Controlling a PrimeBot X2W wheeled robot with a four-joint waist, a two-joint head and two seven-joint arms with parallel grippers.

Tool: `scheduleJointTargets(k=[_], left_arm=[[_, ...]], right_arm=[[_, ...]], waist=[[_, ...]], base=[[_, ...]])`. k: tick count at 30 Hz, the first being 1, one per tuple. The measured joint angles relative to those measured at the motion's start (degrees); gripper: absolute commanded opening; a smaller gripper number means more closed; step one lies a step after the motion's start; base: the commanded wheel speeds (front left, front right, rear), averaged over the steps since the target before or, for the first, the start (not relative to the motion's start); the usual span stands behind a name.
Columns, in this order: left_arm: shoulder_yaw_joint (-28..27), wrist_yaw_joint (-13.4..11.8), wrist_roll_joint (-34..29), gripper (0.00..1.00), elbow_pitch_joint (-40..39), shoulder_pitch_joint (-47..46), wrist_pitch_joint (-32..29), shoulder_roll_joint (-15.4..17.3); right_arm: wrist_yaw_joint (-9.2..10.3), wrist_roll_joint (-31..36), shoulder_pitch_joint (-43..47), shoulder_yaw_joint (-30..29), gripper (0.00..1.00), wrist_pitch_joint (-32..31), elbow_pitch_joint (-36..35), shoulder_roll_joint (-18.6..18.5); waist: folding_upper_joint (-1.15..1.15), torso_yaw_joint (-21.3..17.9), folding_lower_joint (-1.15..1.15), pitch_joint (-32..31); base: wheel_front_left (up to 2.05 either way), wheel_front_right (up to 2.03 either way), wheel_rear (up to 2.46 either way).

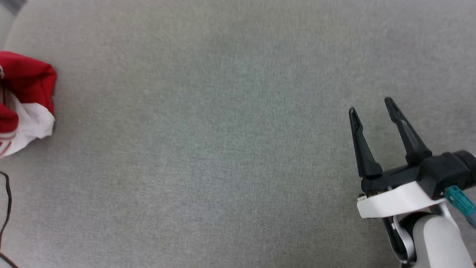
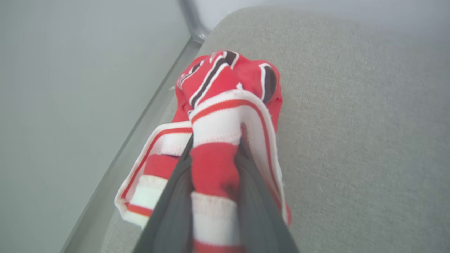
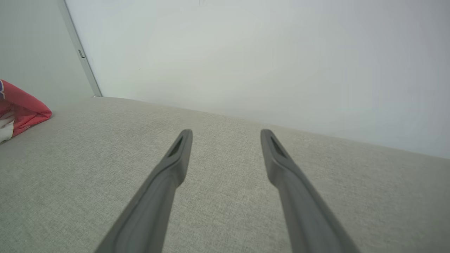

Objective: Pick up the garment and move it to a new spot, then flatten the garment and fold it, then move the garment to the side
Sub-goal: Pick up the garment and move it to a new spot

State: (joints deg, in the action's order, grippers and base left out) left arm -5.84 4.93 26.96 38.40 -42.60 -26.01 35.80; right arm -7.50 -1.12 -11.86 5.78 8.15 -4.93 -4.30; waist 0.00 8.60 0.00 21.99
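I will lift the garment's sleeves, and its bunched body (image 1: 32, 79) will hang down and open out, because the garment lies in loose red and white folds (image 1: 32, 111).
The garment (image 1: 26, 100), a bunched red jersey with white parts, lies at the left edge of the grey fabric surface (image 1: 230, 149) in the head view. The left wrist view shows it close up: a crumpled heap (image 2: 225, 91) with red-and-white striped trim and black white-outlined lettering. My left gripper (image 2: 214, 147) is shut on a red-and-white fold of it, with cloth filling the gap between the dark fingers (image 2: 172, 211). My right gripper (image 1: 372, 108) stands open over bare surface at the lower right, far from the garment. In the right wrist view the open gripper (image 3: 226, 135) holds nothing, and the garment (image 3: 21, 109) shows at the far left.
The grey surface ends at its left side along a pale wall (image 2: 70, 88) with a metal strip (image 2: 193, 28) in the corner. A thin black cable (image 1: 7, 208) hangs at the lower left of the head view. A pale wall (image 3: 246, 52) rises behind the surface.
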Motion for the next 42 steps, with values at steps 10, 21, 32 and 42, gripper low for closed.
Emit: scheduleJointTargets(k=[10, 21, 32, 42], left_arm=[[2.1, -2.4, -3.6, 0.00, -3.9, -2.7, 19.7, -5.8], [7.2, -1.5, -4.5, 0.00, -12.8, 1.4, 29.4, -13.9], [18.4, -0.4, -4.5, 0.00, -26.7, 12.7, 27.3, -24.3], [34.0, 1.8, -6.3, 0.00, -23.0, 23.5, 23.7, -27.7]], right_arm=[[0.00, -0.9, 5.9, -3.4, 1.00, -0.2, 0.1, 1.1], [0.00, -2.2, 10.0, -4.9, 1.00, -2.2, -3.1, 1.3], [0.01, -4.2, 11.7, -6.2, 1.00, -2.5, -4.4, 1.4], [0.00, -6.0, 11.0, -5.8, 1.00, -0.5, -3.4, 1.4]], waist=[[0.00, 0.2, -0.01, -10.9], [0.00, -4.6, -0.02, -18.1], [0.00, -13.6, -0.01, -17.6], [0.00, -17.3, 0.00, -12.1]], base=[[0.00, 0.00, 0.00], [0.00, 0.00, 0.00], [0.00, 0.00, 0.00], [0.00, 0.00, 0.00]])
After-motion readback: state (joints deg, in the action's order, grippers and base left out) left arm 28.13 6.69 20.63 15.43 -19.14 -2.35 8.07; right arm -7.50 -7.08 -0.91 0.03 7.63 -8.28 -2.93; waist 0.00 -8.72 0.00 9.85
